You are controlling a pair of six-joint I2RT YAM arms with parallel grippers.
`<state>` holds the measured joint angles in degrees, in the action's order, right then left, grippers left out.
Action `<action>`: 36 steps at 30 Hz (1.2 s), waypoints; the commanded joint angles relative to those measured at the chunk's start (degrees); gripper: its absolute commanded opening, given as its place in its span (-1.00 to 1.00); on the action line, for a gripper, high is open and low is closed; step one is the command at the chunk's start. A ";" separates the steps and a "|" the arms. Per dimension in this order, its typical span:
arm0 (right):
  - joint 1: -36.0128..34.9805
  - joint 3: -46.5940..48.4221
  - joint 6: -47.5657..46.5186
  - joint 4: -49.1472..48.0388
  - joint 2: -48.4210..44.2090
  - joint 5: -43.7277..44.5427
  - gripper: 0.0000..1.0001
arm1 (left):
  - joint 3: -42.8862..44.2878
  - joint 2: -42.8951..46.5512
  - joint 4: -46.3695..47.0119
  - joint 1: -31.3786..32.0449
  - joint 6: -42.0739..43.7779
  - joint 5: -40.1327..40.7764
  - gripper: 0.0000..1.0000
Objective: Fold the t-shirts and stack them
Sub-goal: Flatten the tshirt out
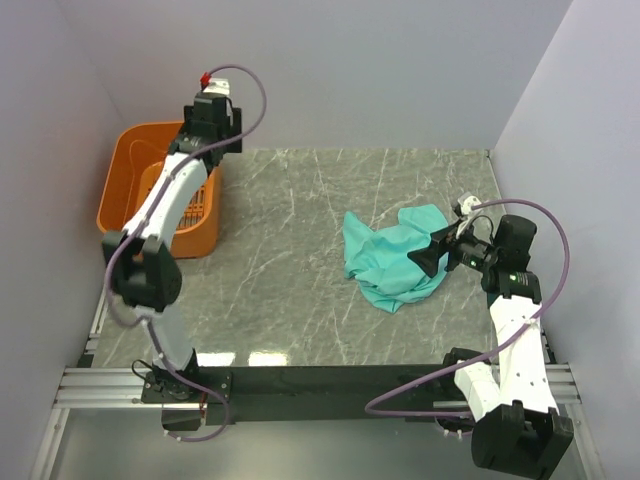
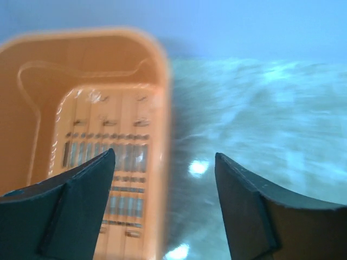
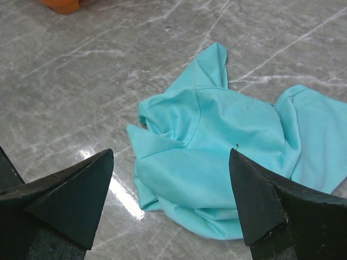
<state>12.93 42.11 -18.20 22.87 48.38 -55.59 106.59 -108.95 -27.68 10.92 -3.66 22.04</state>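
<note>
The teal-green t-shirt is lying crumpled in a heap [image 1: 396, 262] next to my right gripper, so my left gripper needs to pull it out first by its basket-side edge [image 1: 354, 238].
A teal-green t-shirt [image 1: 392, 260] lies crumpled in a heap on the grey marble table, right of centre. It also shows in the right wrist view [image 3: 217, 151], bunched with folds and a sleeve sticking up. My right gripper [image 1: 428, 258] is open and empty, hovering just above the shirt's right edge; in the right wrist view it [image 3: 171, 179] frames the heap's near edge. My left gripper [image 1: 213, 103] is open and empty, raised high over the orange basket's right rim at the back left; in the left wrist view it [image 2: 165, 162] straddles that rim.
An orange plastic basket [image 1: 125, 180] stands at the back left against the wall; its slotted floor shows empty in the left wrist view [image 2: 103, 146]. White walls enclose the table on three sides. A black rail runs along the near edge.
</note>
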 commanded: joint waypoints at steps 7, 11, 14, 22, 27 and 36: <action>0.43 2.37 -4.74 1.65 1.10 4.52 0.85 | -28.42 30.80 12.20 17.11 -7.13 -20.50 0.63; 0.43 2.54 -4.66 1.74 2.33 7.95 0.83 | -38.02 32.66 19.76 20.63 -15.82 -29.39 0.63; 0.34 2.80 -4.83 1.91 3.47 10.24 0.82 | -39.35 28.19 22.58 23.44 -18.39 -31.36 0.65; 0.52 3.33 -4.83 2.18 5.67 12.97 0.78 | -30.93 9.03 24.78 29.95 -18.93 -33.20 0.61; 0.52 3.59 -4.30 2.26 6.99 14.63 0.76 | -23.47 -0.90 24.35 32.41 -20.16 -35.58 0.54; 0.61 4.30 -4.04 2.88 7.78 14.64 0.71 | -10.79 -13.74 17.05 34.96 -19.45 -33.47 0.37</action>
<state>13.08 43.51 -22.39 25.85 56.55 -41.30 92.38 -121.01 -8.34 45.23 -23.24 -11.27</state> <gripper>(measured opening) 0.858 0.698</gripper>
